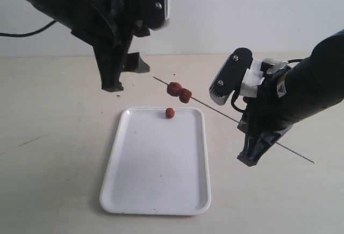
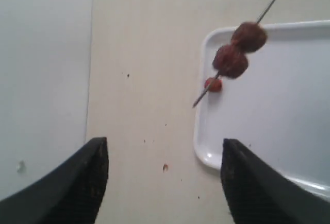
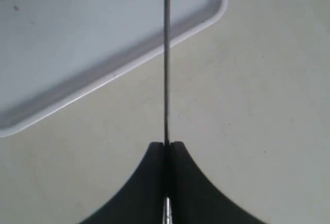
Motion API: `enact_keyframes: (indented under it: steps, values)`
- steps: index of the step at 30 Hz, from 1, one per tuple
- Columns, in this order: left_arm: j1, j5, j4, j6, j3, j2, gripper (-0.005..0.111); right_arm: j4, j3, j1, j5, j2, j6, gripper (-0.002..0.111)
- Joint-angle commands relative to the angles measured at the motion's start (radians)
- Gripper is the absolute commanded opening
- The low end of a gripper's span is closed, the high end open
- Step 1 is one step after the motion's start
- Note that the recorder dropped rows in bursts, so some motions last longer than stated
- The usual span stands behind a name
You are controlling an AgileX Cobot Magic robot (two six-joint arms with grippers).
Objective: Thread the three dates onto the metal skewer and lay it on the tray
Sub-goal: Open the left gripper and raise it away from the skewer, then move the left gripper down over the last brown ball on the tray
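My left gripper is yet to take the loose date (image 1: pixel 170 113), as the skewer's threaded dates (image 1: pixel 179 92) hang over it, so my right gripper should first draw the skewer clear.
Two dates (image 1: pixel 179 92) (image 2: pixel 238 50) sit threaded near the tip of the metal skewer (image 1: pixel 215 110) (image 3: pixel 166 69), which hangs above the far end of the white tray (image 1: pixel 156 191). My right gripper (image 1: pixel 248 156) (image 3: pixel 166 144) is shut on the skewer partway along, and the rod's tail sticks out past it toward the near right. A third date (image 1: pixel 170 113) (image 2: pixel 213 84) lies loose on the tray near its far rim. High at the left, my left gripper (image 1: pixel 119 78) (image 2: pixel 164 154) stands open and empty, over the table beside the tray (image 2: pixel 203 147), short of the skewer's tip.
The pale tabletop (image 1: pixel 54 137) surrounds the tray, with a white wall (image 1: pixel 242 13) behind it. A black cable (image 1: pixel 27 32) hangs at the far left. Small dark specks (image 2: pixel 165 167) dot the table under the left gripper.
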Motion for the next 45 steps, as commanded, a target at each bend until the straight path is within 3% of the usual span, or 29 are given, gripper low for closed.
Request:
enact_keyframes:
  steps: [1,4,11,16,23,30,37,45]
  values:
    - [0.116,-0.008,-0.023,-0.103,-0.001,0.004,0.062,-0.151,-0.007,-0.005,0.014,-0.003,0.186,0.0]
    - [0.159,0.0,-0.089,-0.108,0.002,0.051,0.062,-0.384,-0.007,-0.005,0.036,-0.003,0.474,0.0]
    - [0.15,0.0,-0.21,-0.075,0.002,0.167,0.062,-0.684,-0.007,-0.005,0.129,-0.003,0.82,0.0]
    - [0.148,-0.084,-0.32,-0.111,0.002,0.268,0.062,-0.728,-0.007,-0.005,0.154,-0.003,0.864,0.0]
    - [0.148,-0.235,-0.541,-0.435,0.002,0.336,0.062,-0.73,-0.007,-0.005,0.152,-0.003,0.872,0.0]
    - [0.148,-0.136,-0.5,-0.731,-0.09,0.375,0.062,-0.737,-0.007,-0.005,0.158,-0.003,0.885,0.0]
    - [0.133,0.107,-0.24,-1.05,-0.28,0.486,0.062,-0.737,-0.007,-0.005,0.16,-0.003,0.885,0.0]
    - [0.1,0.242,-0.192,-1.127,-0.447,0.586,0.062,-0.739,-0.007,-0.005,0.164,-0.003,0.889,0.0]
